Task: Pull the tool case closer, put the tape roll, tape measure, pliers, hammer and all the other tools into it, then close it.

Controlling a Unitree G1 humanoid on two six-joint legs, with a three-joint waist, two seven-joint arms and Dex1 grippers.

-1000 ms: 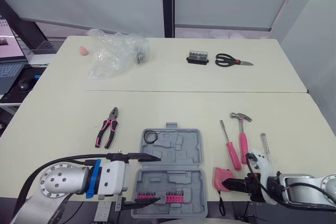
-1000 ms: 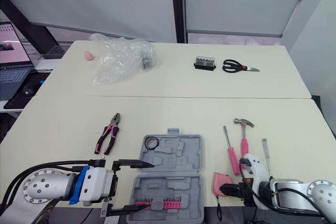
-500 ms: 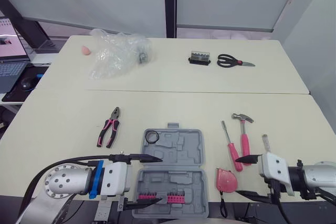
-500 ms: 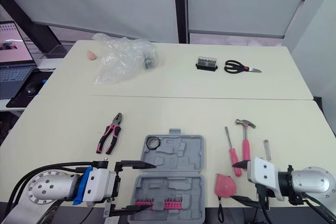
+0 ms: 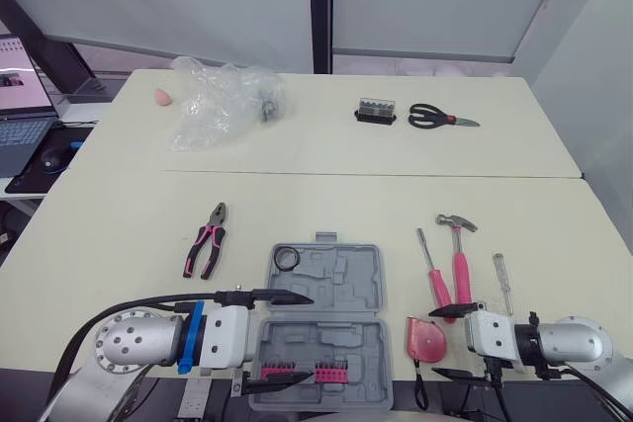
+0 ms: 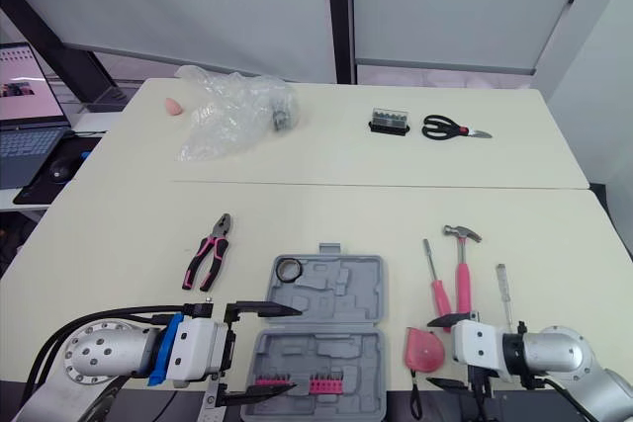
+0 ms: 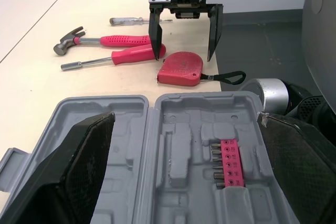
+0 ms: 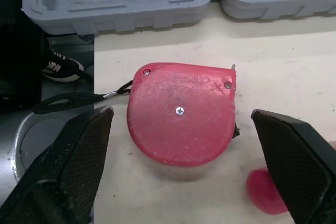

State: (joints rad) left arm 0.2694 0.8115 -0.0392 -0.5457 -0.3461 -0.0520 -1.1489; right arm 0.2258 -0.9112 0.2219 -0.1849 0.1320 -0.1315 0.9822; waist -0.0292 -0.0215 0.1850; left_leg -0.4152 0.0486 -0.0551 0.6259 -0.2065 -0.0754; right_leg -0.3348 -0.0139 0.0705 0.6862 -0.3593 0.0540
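Observation:
The strap (image 5: 421,398) is black and hangs loose over the table edge (image 5: 418,379), so it will trail along freely when I move the tape measure into the case.
The grey tool case (image 5: 336,284) lies open at the table's near edge, a row of pink bits in its near half and the black tape roll (image 5: 286,258) in its far half. My left gripper (image 5: 292,335) is open, its fingers straddling the near half's left end. The pink tape measure (image 8: 181,119) lies just right of the case. My right gripper (image 5: 435,343) is open, a finger on either side of the tape measure without touching it. The pink pliers (image 5: 205,240) lie left of the case. Right of it lie the hammer (image 5: 458,254), a pink screwdriver (image 5: 433,279) and a thin screwdriver (image 5: 503,282).
On the far table lie black scissors (image 5: 440,118), a small bit box (image 5: 375,109), a crumpled clear plastic bag (image 5: 218,101) and a small pink object (image 5: 161,96). A laptop (image 5: 22,96) stands off the left edge. The tape measure's black strap (image 7: 227,78) hangs over the near table edge.
My right gripper turned and opened, drew back right, then slid left so its fingers now flank the tape measure. The left gripper crept slightly right over the case.

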